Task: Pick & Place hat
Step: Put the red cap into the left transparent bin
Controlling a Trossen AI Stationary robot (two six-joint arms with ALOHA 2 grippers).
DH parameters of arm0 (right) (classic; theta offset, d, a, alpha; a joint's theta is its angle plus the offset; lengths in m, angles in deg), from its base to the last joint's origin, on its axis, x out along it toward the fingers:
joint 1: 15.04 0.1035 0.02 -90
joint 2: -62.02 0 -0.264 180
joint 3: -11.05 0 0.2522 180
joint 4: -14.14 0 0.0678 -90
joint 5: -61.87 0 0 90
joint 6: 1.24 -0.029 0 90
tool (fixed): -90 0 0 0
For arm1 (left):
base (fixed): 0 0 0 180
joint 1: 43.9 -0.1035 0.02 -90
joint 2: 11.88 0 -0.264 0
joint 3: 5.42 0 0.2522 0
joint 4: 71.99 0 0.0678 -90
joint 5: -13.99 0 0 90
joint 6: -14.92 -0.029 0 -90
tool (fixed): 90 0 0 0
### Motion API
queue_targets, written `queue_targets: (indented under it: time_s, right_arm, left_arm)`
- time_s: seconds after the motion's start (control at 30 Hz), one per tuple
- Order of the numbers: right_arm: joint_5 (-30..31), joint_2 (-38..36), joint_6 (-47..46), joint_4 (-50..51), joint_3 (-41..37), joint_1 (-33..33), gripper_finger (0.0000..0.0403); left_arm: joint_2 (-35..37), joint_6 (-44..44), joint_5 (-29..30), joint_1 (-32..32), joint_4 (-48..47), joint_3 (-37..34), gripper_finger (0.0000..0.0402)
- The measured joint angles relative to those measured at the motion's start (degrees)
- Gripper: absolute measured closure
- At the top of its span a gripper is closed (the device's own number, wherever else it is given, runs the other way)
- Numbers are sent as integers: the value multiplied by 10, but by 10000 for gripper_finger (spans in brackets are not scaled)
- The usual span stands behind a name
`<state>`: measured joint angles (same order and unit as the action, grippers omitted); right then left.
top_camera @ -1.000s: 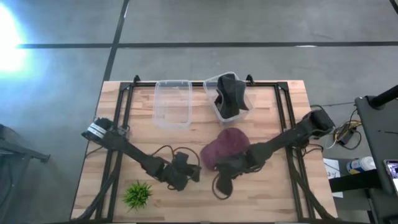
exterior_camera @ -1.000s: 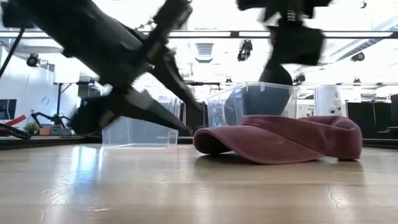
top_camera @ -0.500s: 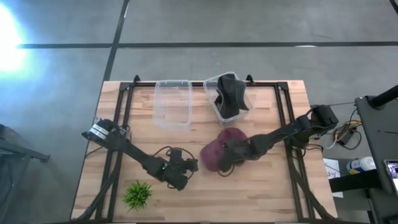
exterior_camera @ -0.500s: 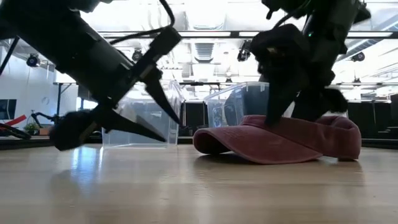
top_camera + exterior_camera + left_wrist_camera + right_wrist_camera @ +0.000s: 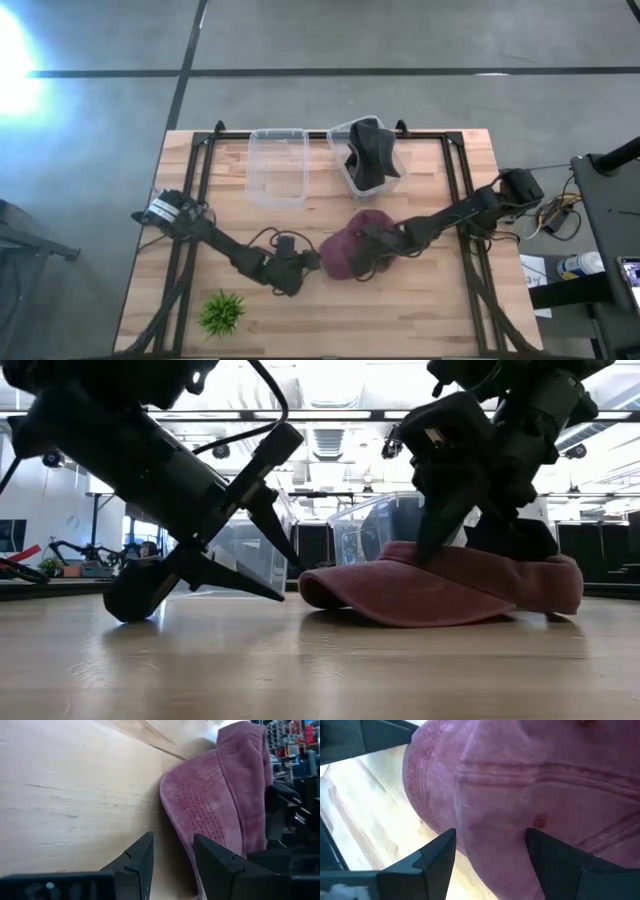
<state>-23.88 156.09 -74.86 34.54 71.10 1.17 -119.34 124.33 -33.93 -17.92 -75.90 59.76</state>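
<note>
The hat's top (image 5: 373,219) has my right gripper standing on it, so next my right gripper lifts out of the way to let my left gripper carry the hat by its brim (image 5: 395,595) into the empty bin.
A maroon hat (image 5: 342,243) lies on the wooden table with its brim (image 5: 350,592) pointing toward the table's left. My left gripper (image 5: 310,264) is low over the table just left of the brim. It is open, one fingertip above and one below the brim's edge (image 5: 167,815), and I cannot tell whether either touches. My right gripper (image 5: 364,258) is open and stands on the hat's crown (image 5: 520,780) from above. My right gripper (image 5: 465,550) comes down on the hat from above, open. One fingertip (image 5: 425,552) meets the cloth where the brim joins the crown (image 5: 415,565). The other finger stands farther back on the crown. The hat lies flat on the table.
At the far edge stand an empty clear bin (image 5: 278,165) and a second clear bin (image 5: 345,170) holding a dark hat (image 5: 370,155). A small green plant (image 5: 222,312) is near the near-left corner. Black frame rails (image 5: 196,190) run along both table sides.
My right gripper has moved from the near side of the hat toward the far edge and down onto its crown. My left gripper has moved slightly toward the table's far edge and sunk lower, ending at the brim's edge.
</note>
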Motion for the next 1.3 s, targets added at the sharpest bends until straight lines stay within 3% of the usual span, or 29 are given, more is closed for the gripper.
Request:
queue_targets:
  time_s: [0.13,0.33,0.57,0.7,0.83,1.07,1.2,1.3]
  right_arm:
    - [-4,17,-3,-2,11,-3,165]
    - [-17,62,3,-62,42,-5,165]
    - [-33,101,56,-53,115,-9,165]
    - [-34,90,80,29,154,-7,165]
    - [-37,52,115,172,205,11,165]
    - [23,-48,150,375,283,54,165]
    - [82,-105,129,388,290,64,165]
    - [149,-131,122,389,289,68,165]
  left_arm:
    - [0,-54,-11,-12,95,-21,269]
    - [-1,-141,-19,-25,151,-23,269]
    - [0,-243,-79,-35,242,-23,275]
    - [22,-256,-84,-34,219,-23,316]
    - [69,-258,-83,-30,129,-24,384]
    - [237,-306,-35,-18,-2,-16,392]
    - [345,-463,20,-4,9,21,393]
    - [401,-621,125,9,0,54,394]
